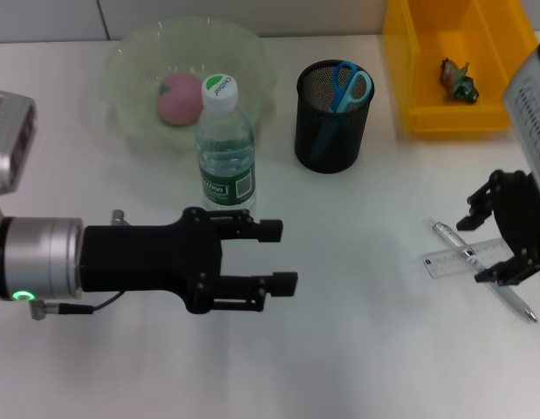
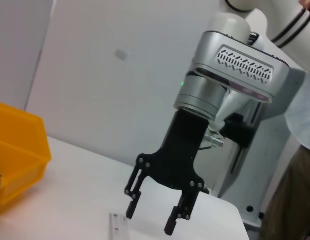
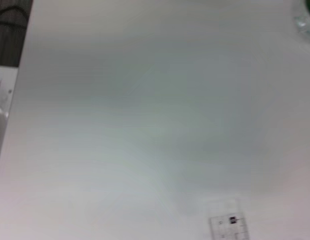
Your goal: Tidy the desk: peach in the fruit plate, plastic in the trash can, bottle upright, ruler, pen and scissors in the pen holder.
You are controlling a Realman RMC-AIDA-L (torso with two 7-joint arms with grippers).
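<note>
My right gripper should keep going down to that end (image 1: 442, 264) and close, since the ruler's end (image 1: 439, 265) sticks out past the pen and my fingers are across its width.
A pink peach (image 1: 179, 98) lies in the translucent green fruit plate (image 1: 243, 52). The water bottle (image 1: 224, 144) stands upright in front of the plate. Blue scissors (image 1: 350, 85) stand in the black mesh pen holder (image 1: 333, 131). Crumpled plastic (image 1: 458, 78) lies in the yellow bin (image 1: 409, 52). A clear ruler (image 1: 446, 262) and a silver pen (image 1: 453, 237) lie crossed on the table at the right. My right gripper (image 1: 483, 242) is open just above them; it also shows in the left wrist view (image 2: 149, 221) over the ruler (image 2: 119, 227). My left gripper (image 1: 278, 255) is open and empty, in front of the bottle.
The white table (image 1: 365, 349) runs to the front edge. The yellow bin shows in the left wrist view (image 2: 14, 160) too. The ruler's end shows in the right wrist view (image 3: 229, 225). A wall stands behind the table.
</note>
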